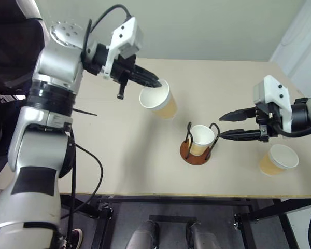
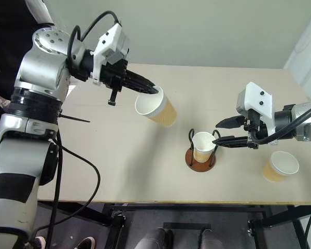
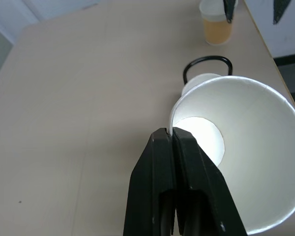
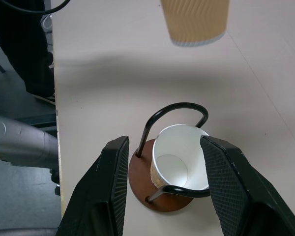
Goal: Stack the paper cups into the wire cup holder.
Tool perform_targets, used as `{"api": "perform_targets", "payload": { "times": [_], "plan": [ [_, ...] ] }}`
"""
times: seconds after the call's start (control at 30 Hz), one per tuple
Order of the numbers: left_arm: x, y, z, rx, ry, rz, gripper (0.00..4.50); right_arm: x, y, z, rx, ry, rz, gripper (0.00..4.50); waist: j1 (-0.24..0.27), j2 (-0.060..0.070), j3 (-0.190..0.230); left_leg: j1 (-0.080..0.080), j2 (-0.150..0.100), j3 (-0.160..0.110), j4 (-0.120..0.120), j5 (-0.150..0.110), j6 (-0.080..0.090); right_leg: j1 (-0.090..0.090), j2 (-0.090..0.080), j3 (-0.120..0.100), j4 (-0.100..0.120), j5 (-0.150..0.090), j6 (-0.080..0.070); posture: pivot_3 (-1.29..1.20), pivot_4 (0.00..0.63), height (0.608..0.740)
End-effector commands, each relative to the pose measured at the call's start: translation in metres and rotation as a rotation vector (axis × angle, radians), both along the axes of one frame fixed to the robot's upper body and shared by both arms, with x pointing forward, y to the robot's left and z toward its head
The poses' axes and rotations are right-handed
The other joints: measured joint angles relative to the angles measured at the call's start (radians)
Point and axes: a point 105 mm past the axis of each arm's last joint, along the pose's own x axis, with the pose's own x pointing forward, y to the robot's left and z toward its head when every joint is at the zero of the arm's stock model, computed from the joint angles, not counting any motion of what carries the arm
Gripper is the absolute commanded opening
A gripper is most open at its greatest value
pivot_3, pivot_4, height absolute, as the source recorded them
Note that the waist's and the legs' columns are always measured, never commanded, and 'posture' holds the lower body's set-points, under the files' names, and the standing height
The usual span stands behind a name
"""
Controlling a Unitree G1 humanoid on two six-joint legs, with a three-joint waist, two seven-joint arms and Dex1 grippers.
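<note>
The held cup's bottom is free and points down. My left gripper will keep carrying the cup to the holder's open cup and let it go inside.
My left gripper is shut on the rim of a tan paper cup, holding it tilted in the air over the table's middle; the pinched rim shows in the left wrist view. The wire cup holder, a reddish-brown disc with black wire loops, stands at the table's centre right with one paper cup upright inside it. My right gripper hovers open just right of the holder, nothing between its fingers. A third paper cup stands upright near the front right corner.
The beige table carries nothing else. Its front edge runs just below the holder, and its right edge lies beside the third cup. A person in dark clothes stands at the far left.
</note>
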Motion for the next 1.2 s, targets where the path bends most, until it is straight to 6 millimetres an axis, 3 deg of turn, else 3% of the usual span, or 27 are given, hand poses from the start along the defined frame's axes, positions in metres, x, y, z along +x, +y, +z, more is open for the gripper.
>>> {"api": "perform_targets", "payload": {
  "times": [0.03, 0.37, 0.6, 0.73, 1.2],
  "plan": [
    [-0.007, -0.006, 0.02, -0.029, -0.024, -0.06, 0.02, -0.004, 0.001, 0.01, 0.012, -0.056, 0.001, 2.3, 0.001, 0.0, 0.0, 0.0, 0.0, 0.0, 0.0, 0.0, 0.0, 0.0, 0.001, -0.001, 0.0, 0.0, 0.0, 0.0, 0.15, 0.74],
    [-0.003, -0.036, 0.021, -0.059, 0.056, -0.116, 0.02, -0.007, -0.002, 0.006, -0.012, -0.08, -0.013, 2.3, 0.007, 0.0, 0.0, -0.007, -0.001, 0.0, 0.007, -0.002, 0.002, -0.002, -0.001, 0.001, 0.0, -0.001, 0.006, 0.0, 0.15, 0.74],
    [-0.002, -0.056, 0.012, -0.003, 0.063, -0.154, 0.02, -0.009, -0.002, 0.016, -0.035, -0.156, -0.024, 2.3, 0.006, 0.0, 0.001, -0.007, -0.001, 0.003, 0.012, -0.004, 0.0, -0.001, 0.0, 0.001, 0.0, 0.002, 0.013, 0.0, 0.15, 0.74],
    [-0.003, -0.073, 0.01, 0.016, 0.063, -0.192, 0.02, -0.012, -0.011, 0.016, -0.051, -0.156, -0.069, 2.3, 0.015, 0.0, 0.001, -0.008, -0.002, 0.004, 0.013, -0.004, 0.0, -0.001, 0.001, 0.0, -0.001, 0.001, 0.014, 0.0, 0.15, 0.74],
    [-0.008, -0.109, 0.002, 0.035, 0.076, -0.28, 0.02, -0.035, -0.023, 0.017, -0.061, -0.15, -0.168, 2.3, 0.024, -0.001, 0.001, -0.008, -0.002, 0.009, 0.015, -0.009, -0.002, -0.001, -0.001, 0.003, 0.0, -0.004, 0.024, 0.0, 0.15, 0.74]
  ]
}}
